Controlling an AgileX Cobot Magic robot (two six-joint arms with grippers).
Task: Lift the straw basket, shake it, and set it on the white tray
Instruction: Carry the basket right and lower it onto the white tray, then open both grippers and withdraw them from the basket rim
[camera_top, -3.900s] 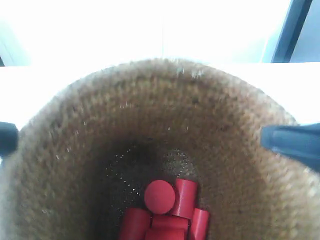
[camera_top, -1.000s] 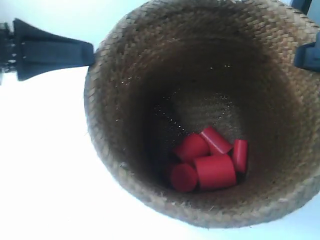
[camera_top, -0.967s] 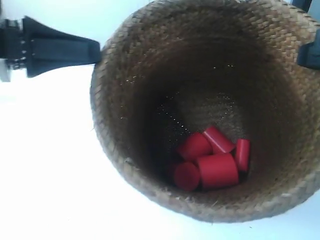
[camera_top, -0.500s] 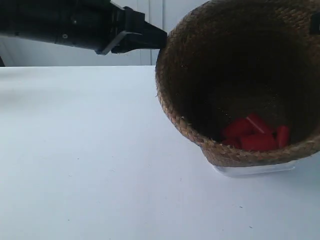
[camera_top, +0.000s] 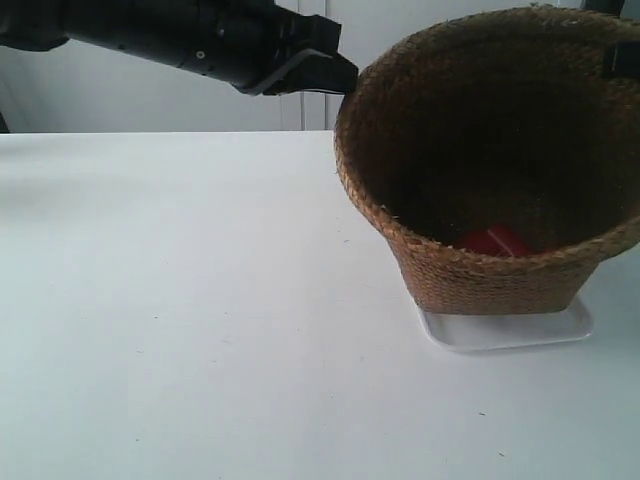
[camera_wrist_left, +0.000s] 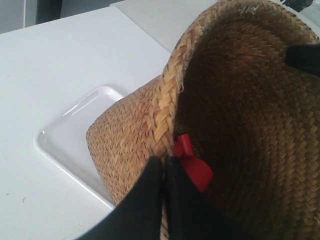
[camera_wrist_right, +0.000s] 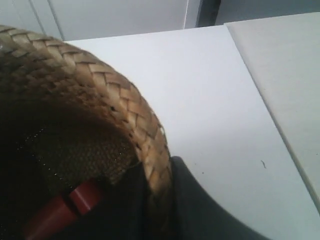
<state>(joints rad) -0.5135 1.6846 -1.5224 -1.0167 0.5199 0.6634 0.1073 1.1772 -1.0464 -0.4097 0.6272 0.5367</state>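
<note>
The straw basket's base is over the white tray, so my right gripper should keep bringing the basket's braided rim down and let go once the base sits flat on the tray.
The straw basket is held tilted just over the white tray at the right of the exterior view. Red cylinders lie inside it. My left gripper is shut on the braided rim, one finger outside and one inside; it is the arm at the exterior view's left. My right gripper is shut on the opposite rim of the straw basket. The white tray shows beside the basket's base in the left wrist view.
The white table stretches out in front and to the left of the tray. A pale wall with a dark post stands behind it. A table edge seam runs beside the basket in the right wrist view.
The basket has come down from close to the camera and moved right over the tray, still tilted toward the camera. Both grippers have kept their hold on its rim.
</note>
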